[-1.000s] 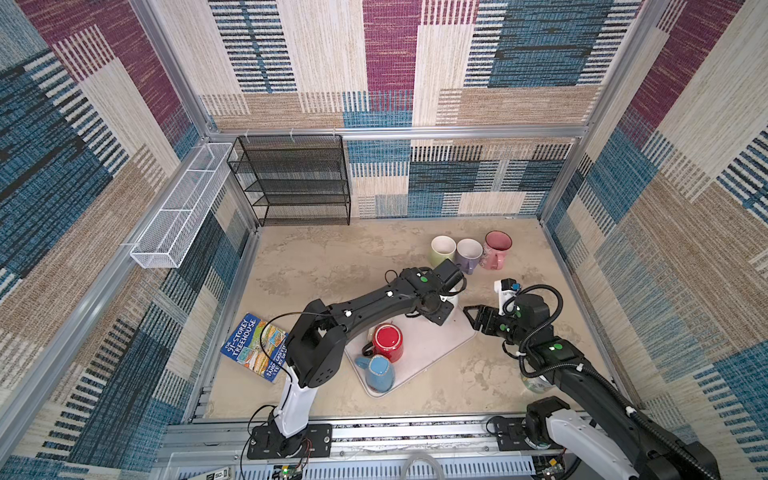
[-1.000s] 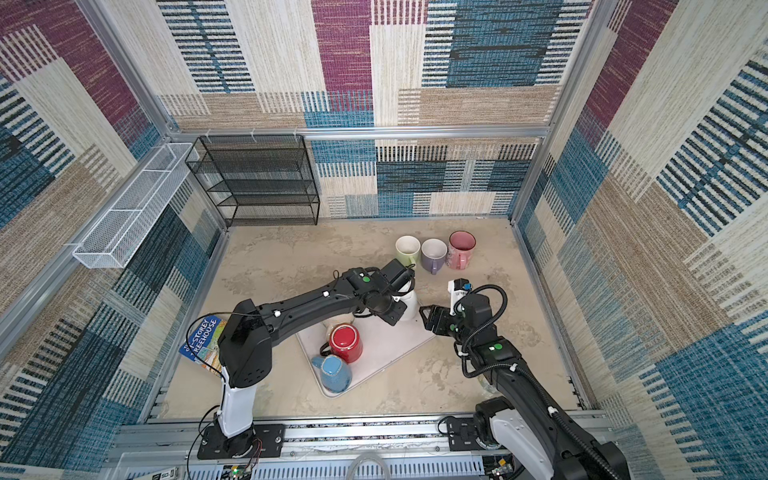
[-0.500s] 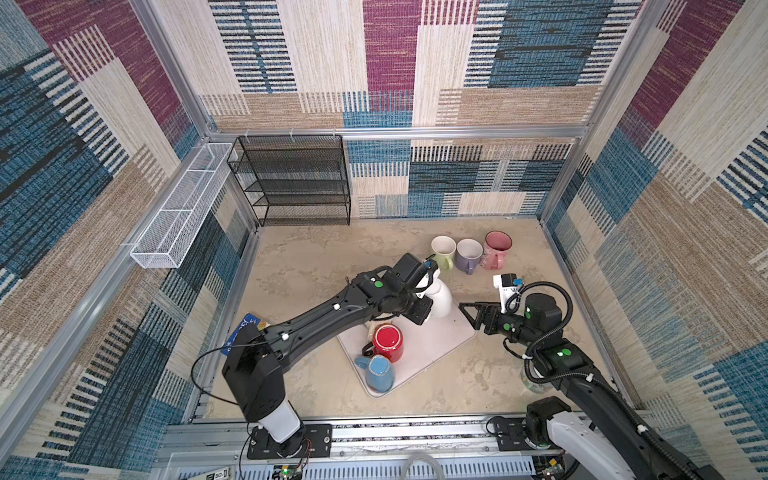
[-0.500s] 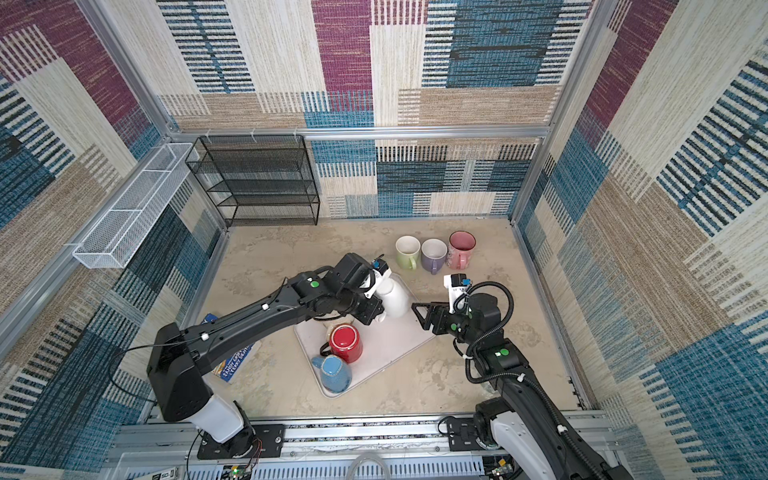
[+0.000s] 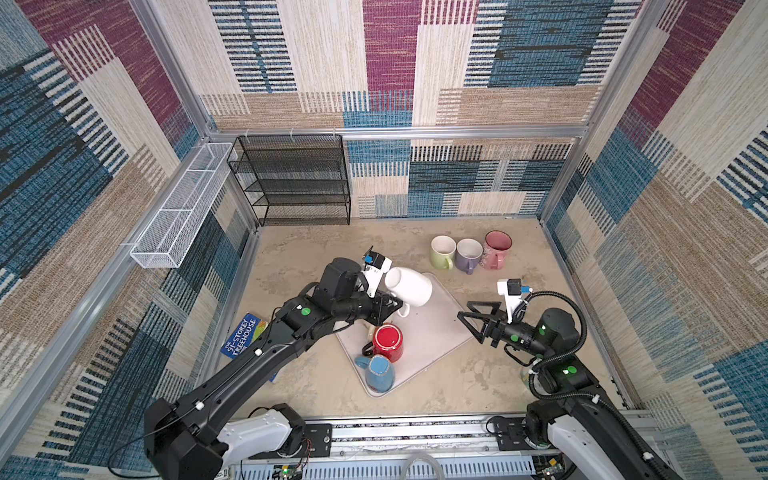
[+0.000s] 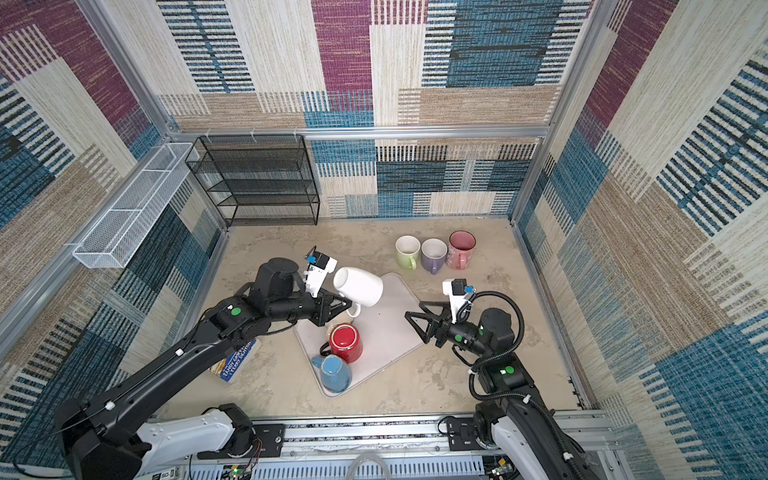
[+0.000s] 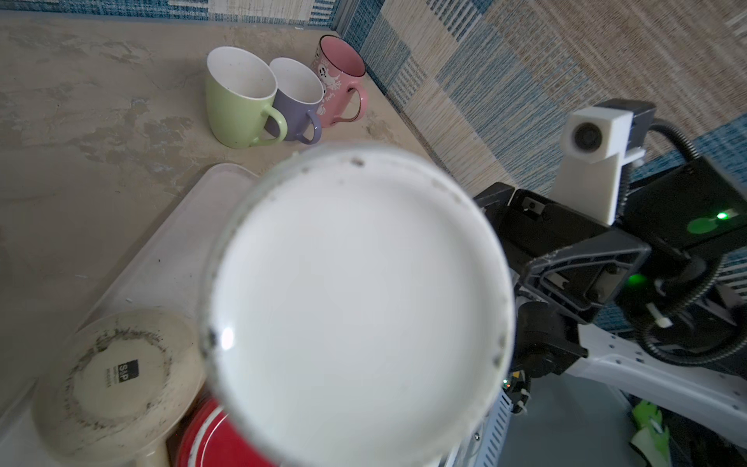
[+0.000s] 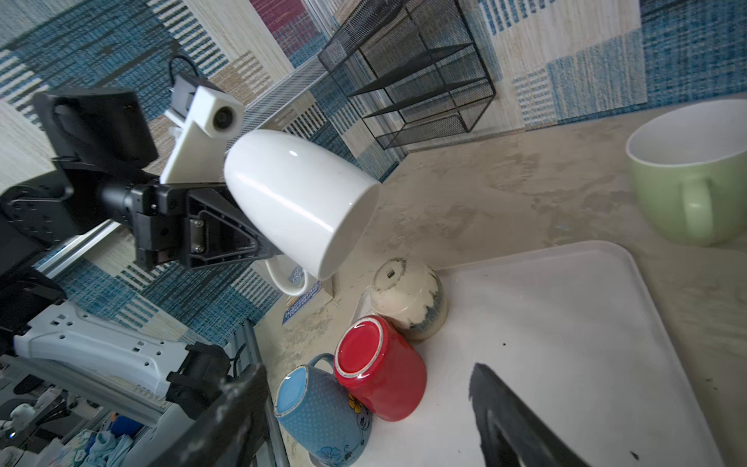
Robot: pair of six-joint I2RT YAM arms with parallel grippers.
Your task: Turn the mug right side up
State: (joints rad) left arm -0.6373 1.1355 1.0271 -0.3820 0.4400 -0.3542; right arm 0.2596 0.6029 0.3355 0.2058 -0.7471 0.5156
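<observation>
The curve of the white mug's handle sticks out clear of my left gripper, so my right gripper should keep moving closer until its fingers close on that curve.
The white mug hangs on its side above the back corner of the pale tray. My left gripper is shut on its handle, as the right wrist view shows. One round end of the mug fills the left wrist view and hides the fingers there. My right gripper is open and empty. It hovers over the tray's right edge, pointing at the mug and apart from it.
On the tray stand an upside-down red mug, blue mug and cream mug. Green, purple and pink mugs stand upright at the back right. A book lies at the left. A black wire rack stands at the back.
My left arm has lifted the white mug off the tray and tipped it onto its side. My right gripper has opened wider and edged toward the mug.
</observation>
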